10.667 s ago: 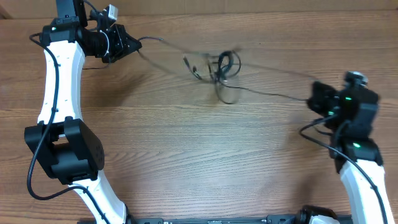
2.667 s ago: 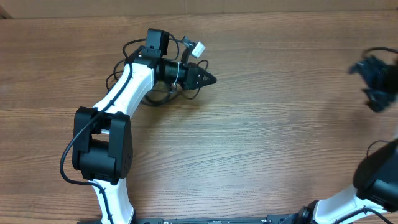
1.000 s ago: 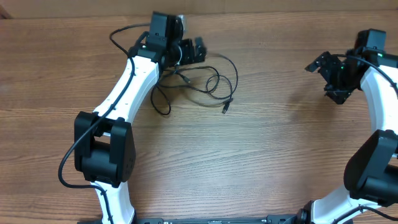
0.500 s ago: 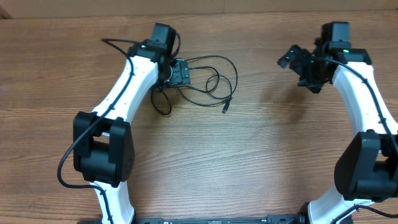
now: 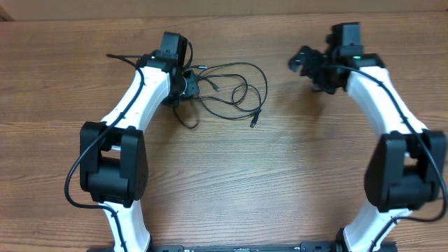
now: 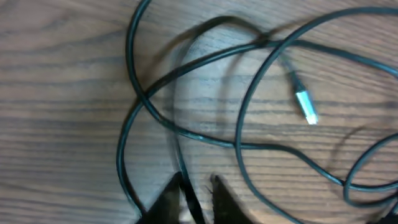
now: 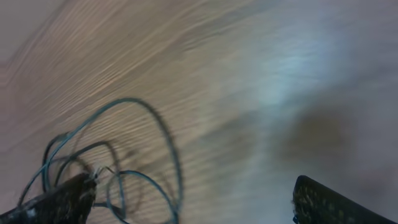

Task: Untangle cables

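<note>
The cable will keep a wide, rounded curve when the robot lifts it, because the part of the cable (image 6: pixel 176 134) between the robot's fingers bends in a smooth raised arch (image 6: pixel 225 20).
The cables (image 5: pixel 267 87) lie in loose overlapping loops on the wooden table at upper centre, one plug tip (image 5: pixel 253 123) pointing toward the front. My left gripper (image 5: pixel 189 87) is down at the left side of the tangle. In the left wrist view its two dark fingertips (image 6: pixel 178 188) stand close together with one thin cable strand (image 6: pixel 236 145) running between them, and a light plug tip (image 6: pixel 306 107) lies further out. My right gripper (image 5: pixel 309 72) hangs to the right of the loops, apart from them. In the right wrist view it (image 7: pixel 196 200) is wide open and holds nothing, with the cables (image 7: pixel 168 155) to its left.
The thicker black cords of the arms run along the white links (image 5: pixel 136 105). The table's back edge (image 5: pixel 231 14) is just beyond the tangle. Bare wood (image 5: pixel 252 182) stretches across the middle and front.
My left gripper has come down on the left side of the tangle and closed on a strand. The right arm has swung left toward the cables and opened.
</note>
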Controlling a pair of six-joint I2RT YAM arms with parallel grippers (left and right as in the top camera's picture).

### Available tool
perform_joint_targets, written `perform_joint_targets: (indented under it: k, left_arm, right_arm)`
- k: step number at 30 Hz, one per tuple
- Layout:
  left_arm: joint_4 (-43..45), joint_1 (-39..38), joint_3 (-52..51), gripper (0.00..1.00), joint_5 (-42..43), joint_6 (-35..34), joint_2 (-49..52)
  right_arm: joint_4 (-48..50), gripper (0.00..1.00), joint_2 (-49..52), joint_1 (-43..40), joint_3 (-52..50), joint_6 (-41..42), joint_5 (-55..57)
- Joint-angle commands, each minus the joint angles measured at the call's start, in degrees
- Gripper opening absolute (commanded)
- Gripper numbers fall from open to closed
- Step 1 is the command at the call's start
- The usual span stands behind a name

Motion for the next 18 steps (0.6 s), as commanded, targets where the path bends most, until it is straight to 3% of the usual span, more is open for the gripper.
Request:
perform_joint_targets:
  k: [1, 6, 8, 11, 18]
  left_arm:
    - [0.20, 0.22, -1.55, 0.04, 0.48, 2.71, 0.85]
    - [-0.20, 1.75, -1.55, 0.04, 0.44, 5.75, 0.85]
    - [-0.20, 2.95, -1.53, 0.04, 0.00, 5.77, 0.85]
    - [-0.15, 5.49, -1.53, 0.04, 0.07, 5.75, 0.85]
    - [-0.17, 10.47, -1.53, 0.04, 5.31, 5.79, 0.85]
  right_arm:
    - [3.43, 1.00, 3.93, 4.07, -0.33, -4.31, -2.91]
    - [8.26, 1.00, 8.81, 7.89, -0.33, -10.95, -1.95]
    - [8.15, 0.94, 9.79, 8.59, -0.33, -14.60, 1.51]
    - [7.43, 0.93, 10.23, 8.87, -0.33, -17.90, 6.91]
    - [7.06, 0.93, 11.45, 9.29, -0.33, -28.57, 4.52]
